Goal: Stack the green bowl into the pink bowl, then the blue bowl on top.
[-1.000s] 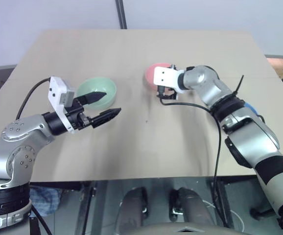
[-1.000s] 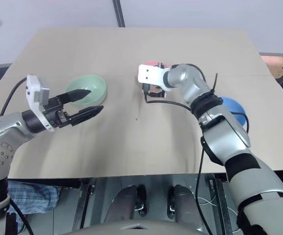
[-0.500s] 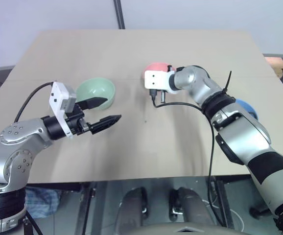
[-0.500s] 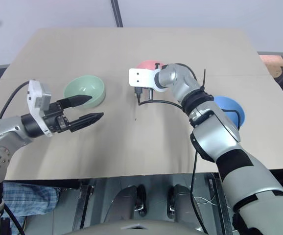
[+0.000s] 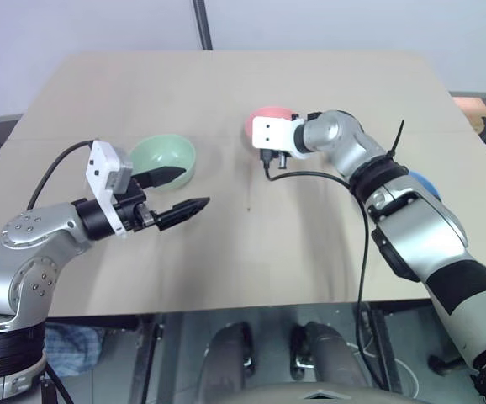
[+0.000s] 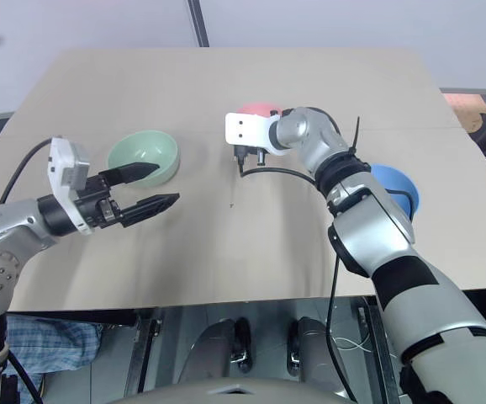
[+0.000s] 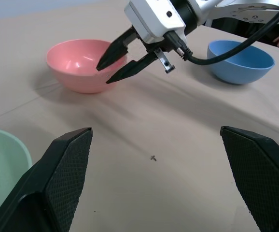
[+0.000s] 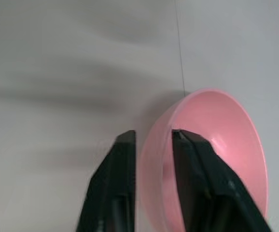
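Note:
My right gripper will make the pink bowl tilt with its opening toward me when I lift, because its fingers straddle only the pink bowl's near rim.
The pink bowl stands upright at the middle of the table's far half. My right gripper is nearly closed and straddles its near rim, one finger outside the wall and one inside. The green bowl sits empty on the left. Just in front of it, above the table, my left gripper hovers wide open with nothing between its fingers. The blue bowl stands on the right, partly hidden behind my right forearm.
All three bowls rest on a tan table. A black cable loops from my right wrist over the tabletop. There is a small dark speck on the table between the green and pink bowls.
My right gripper has shifted a little leftward along the pink bowl's near side and now straddles its rim. The left gripper has stayed beside the green bowl.

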`<action>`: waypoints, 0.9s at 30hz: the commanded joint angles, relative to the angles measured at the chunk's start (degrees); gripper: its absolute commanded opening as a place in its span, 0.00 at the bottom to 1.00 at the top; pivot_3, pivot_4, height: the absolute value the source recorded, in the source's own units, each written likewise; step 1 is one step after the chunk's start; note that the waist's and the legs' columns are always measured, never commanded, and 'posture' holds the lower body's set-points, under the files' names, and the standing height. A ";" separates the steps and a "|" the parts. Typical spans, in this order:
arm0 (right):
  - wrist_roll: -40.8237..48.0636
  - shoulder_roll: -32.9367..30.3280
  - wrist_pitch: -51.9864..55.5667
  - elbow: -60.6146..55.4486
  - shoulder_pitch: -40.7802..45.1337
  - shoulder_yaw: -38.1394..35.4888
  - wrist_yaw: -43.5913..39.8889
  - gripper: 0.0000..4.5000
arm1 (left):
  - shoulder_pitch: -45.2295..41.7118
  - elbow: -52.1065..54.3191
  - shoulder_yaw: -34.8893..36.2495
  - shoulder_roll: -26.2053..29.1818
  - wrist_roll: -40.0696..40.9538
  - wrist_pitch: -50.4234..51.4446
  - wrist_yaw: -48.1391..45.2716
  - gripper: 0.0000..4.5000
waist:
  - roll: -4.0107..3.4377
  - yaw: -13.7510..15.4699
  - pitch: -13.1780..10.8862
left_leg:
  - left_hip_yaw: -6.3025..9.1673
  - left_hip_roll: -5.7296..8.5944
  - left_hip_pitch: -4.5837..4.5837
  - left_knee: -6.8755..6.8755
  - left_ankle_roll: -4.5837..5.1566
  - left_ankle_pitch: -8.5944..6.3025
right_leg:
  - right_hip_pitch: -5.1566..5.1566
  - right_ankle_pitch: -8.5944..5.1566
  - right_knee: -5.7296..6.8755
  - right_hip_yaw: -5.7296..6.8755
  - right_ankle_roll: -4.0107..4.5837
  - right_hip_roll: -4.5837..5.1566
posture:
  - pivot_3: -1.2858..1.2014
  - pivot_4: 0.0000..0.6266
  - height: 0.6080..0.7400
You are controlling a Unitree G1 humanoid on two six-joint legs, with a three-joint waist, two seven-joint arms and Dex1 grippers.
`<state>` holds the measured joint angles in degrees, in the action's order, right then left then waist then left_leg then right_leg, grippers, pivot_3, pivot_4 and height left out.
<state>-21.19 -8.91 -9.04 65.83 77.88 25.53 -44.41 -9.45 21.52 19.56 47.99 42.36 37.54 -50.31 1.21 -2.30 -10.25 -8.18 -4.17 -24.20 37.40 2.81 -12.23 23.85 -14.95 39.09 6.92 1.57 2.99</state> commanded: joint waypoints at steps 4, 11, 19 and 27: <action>0.18 0.18 2.10 -0.11 2.16 -2.45 2.44 0.95 | -0.79 0.90 0.01 0.12 -0.17 -1.60 -0.42 1.00 | 0.00 0.01 0.00 | 0.00 0.00 0.00 0.00 0.00 0.00 | 0.00 0.00 -0.01 0.00 0.00 0.01 | 0.52 0.24 1.00; -2.79 0.09 6.31 3.25 2.21 -1.44 6.21 0.95 | -0.97 0.73 -0.40 0.04 -0.58 -1.88 -0.45 1.00 | -0.01 -0.02 0.00 | -0.01 0.00 -0.01 -0.01 0.00 0.00 | 0.02 0.00 -0.01 0.00 0.00 0.01 | 0.52 0.24 1.00; -4.48 0.10 5.11 3.27 1.65 -0.99 5.93 0.44 | -0.86 0.83 -0.47 0.34 -0.57 -1.86 -0.41 1.00 | -0.01 -0.05 -0.01 | -0.01 0.00 -0.01 -0.05 -0.01 0.00 | 0.04 0.00 -0.02 -0.01 0.00 0.01 | 0.52 0.24 1.00; -4.70 -0.33 2.76 1.02 0.90 -0.80 3.55 0.01 | -0.95 0.96 -0.79 0.23 -0.65 -1.85 -0.04 1.00 | -0.02 -0.05 -0.01 | -0.01 0.00 -0.03 -0.06 -0.01 0.00 | 0.05 0.00 -0.03 -0.01 0.00 0.01 | 0.52 0.24 1.00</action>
<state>-26.06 -8.66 -4.26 70.14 77.91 24.78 -39.65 -9.84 21.46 17.82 47.92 41.76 36.71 -50.31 1.19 -2.35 -10.26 -8.19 -4.17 -24.23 37.34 2.80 -12.22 23.91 -14.95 39.06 6.92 1.57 3.00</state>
